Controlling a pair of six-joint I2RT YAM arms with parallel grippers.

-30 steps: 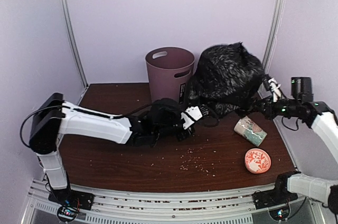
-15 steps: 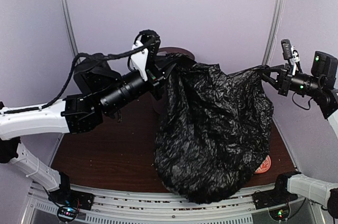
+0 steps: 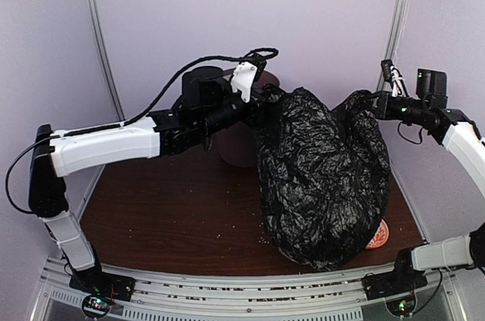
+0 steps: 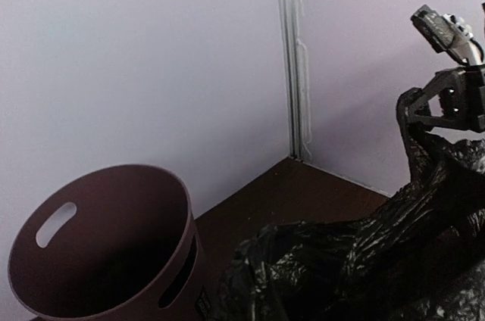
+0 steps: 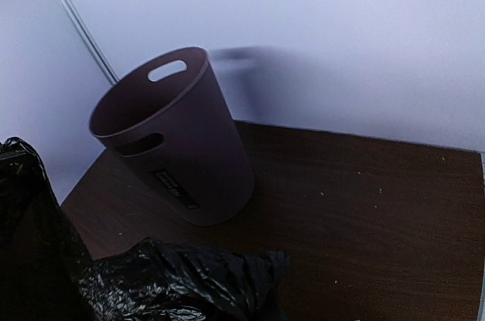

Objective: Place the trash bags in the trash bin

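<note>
My left gripper and my right gripper should, as the trash bag hangs flat and creased [image 3: 322, 177], fling it up to puff it open before lining the trash bin.
A big black trash bag [image 3: 322, 177] hangs over the table, stretched between my two grippers. My left gripper [image 3: 265, 105] is shut on its top left edge, just in front of the mauve-brown trash bin [image 3: 239, 147]. At the bag's top right corner, my right gripper [image 3: 373, 100] is shut on the plastic. The left wrist view has the open bin [image 4: 106, 253] at lower left, the bag [image 4: 364, 268] below and the right gripper [image 4: 443, 105] pinching it. In the right wrist view the bin [image 5: 182, 139] stands behind the bag [image 5: 151, 283]. My own fingers are hidden in both wrist views.
A red patterned plate [image 3: 379, 236] peeks out under the bag's right side near the front. Crumbs lie scattered on the dark wooden table [image 3: 167, 215]. Lilac walls with metal corner posts [image 3: 102, 48] close in the back and sides.
A second ago the bag billowed up in the air between the grippers, with both arms low. Both grippers have since raised it, and in the last half second it sank a little and shifted right.
</note>
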